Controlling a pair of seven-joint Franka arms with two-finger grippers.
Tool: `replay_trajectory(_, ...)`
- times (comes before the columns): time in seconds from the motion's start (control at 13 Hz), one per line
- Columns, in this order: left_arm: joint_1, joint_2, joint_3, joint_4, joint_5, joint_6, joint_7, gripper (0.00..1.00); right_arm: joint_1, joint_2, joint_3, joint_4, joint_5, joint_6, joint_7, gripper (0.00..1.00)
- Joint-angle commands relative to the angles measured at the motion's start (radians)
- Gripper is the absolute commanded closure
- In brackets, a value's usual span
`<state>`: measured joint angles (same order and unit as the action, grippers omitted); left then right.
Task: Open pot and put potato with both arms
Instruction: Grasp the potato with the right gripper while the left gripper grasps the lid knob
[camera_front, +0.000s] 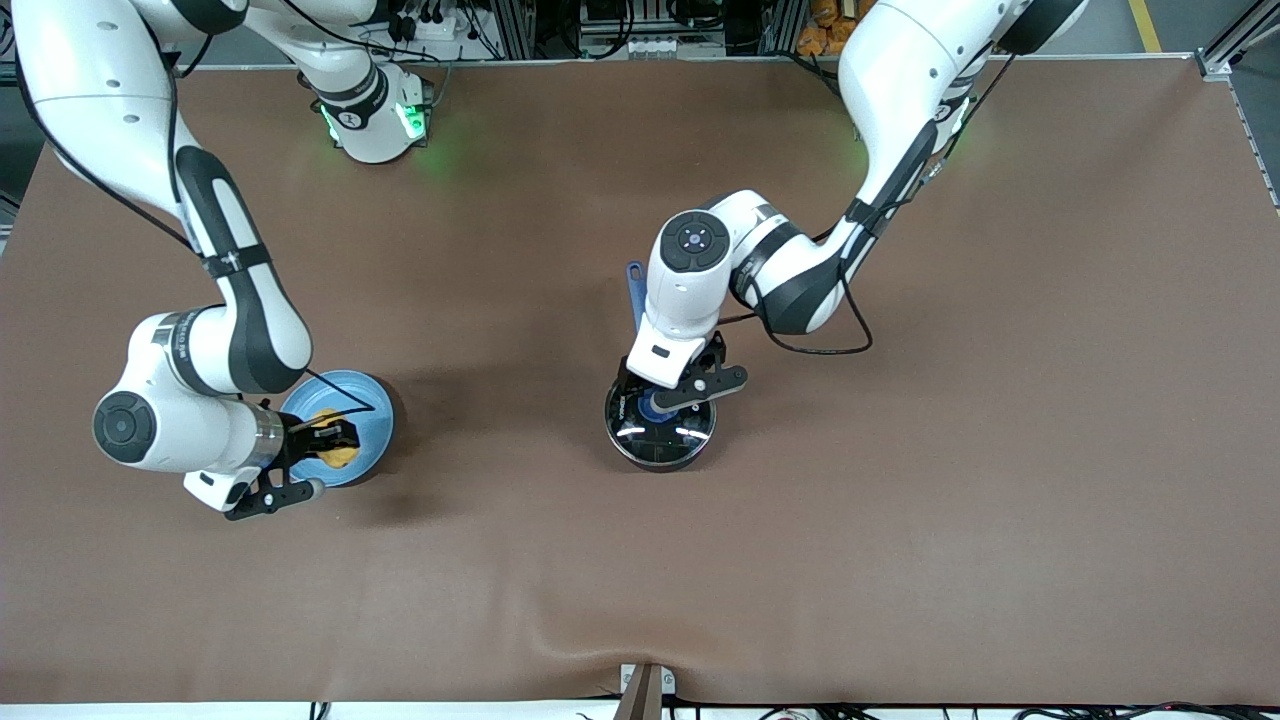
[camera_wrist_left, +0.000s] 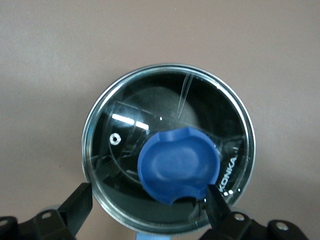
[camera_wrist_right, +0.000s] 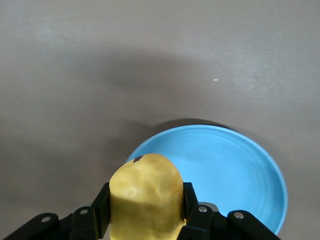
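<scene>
My gripper will get the glass lid (camera_front: 655, 446) off the black pot right away when it lifts the blue knob, because the steel rim (camera_wrist_left: 172, 66) is smooth and free of clips.
The black pot (camera_front: 662, 442) stands mid-table with its glass lid (camera_wrist_left: 150, 107) on; its blue handle (camera_front: 634, 285) points toward the arms' bases. My left gripper (camera_front: 668, 402) is low over the lid and open (camera_wrist_left: 147, 207). One finger stands by the blue knob (camera_wrist_left: 177, 165), the other outside the lid's steel rim. My right gripper (camera_front: 328, 442) is shut on the yellow potato (camera_wrist_right: 145, 197) and holds it over the edge of the light-blue plate (camera_wrist_right: 240, 170). The potato (camera_front: 338, 447) also shows in the front view.
The light-blue plate (camera_front: 372, 400) lies toward the right arm's end of the table. Brown table cover (camera_front: 900, 520) stretches between plate and pot and all around. A small bracket (camera_front: 645, 685) sits at the table edge nearest the front camera.
</scene>
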<state>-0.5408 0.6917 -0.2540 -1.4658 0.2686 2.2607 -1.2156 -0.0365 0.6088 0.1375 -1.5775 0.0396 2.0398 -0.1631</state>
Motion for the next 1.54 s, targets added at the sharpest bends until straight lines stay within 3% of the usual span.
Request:
replay_trajectory(0.0, -0.083, 0.043, 0.084, 0.064, 0.029, 0.037, -0.059, 0.0, 0.044, -0.04, 0.005, -0.007, 0.019, -0.029, 0.103, 1.0)
replay_trajectory(0.54, -0.091, 0.054, 0.108, 0.068, 0.031, 0.049, -0.061, 0.0, 0.046, -0.064, 0.146, -0.007, 0.02, -0.049, 0.329, 1.0)
replay_trajectory(0.92, -0.093, 0.061, 0.122, 0.068, 0.032, 0.069, -0.056, 0.0, 0.078, -0.077, 0.155, -0.009, 0.124, -0.043, 0.373, 1.0)
replay_trajectory(1.38, -0.103, 0.063, 0.122, 0.068, 0.032, 0.069, -0.065, 0.0, 0.168, -0.087, 0.155, -0.007, 0.134, 0.002, 0.482, 1.0)
replay_trajectory(1.46, -0.103, 0.063, 0.122, 0.068, 0.032, 0.069, -0.065, 0.19, 0.182, -0.087, 0.155, -0.009, 0.135, 0.014, 0.484, 1.0)
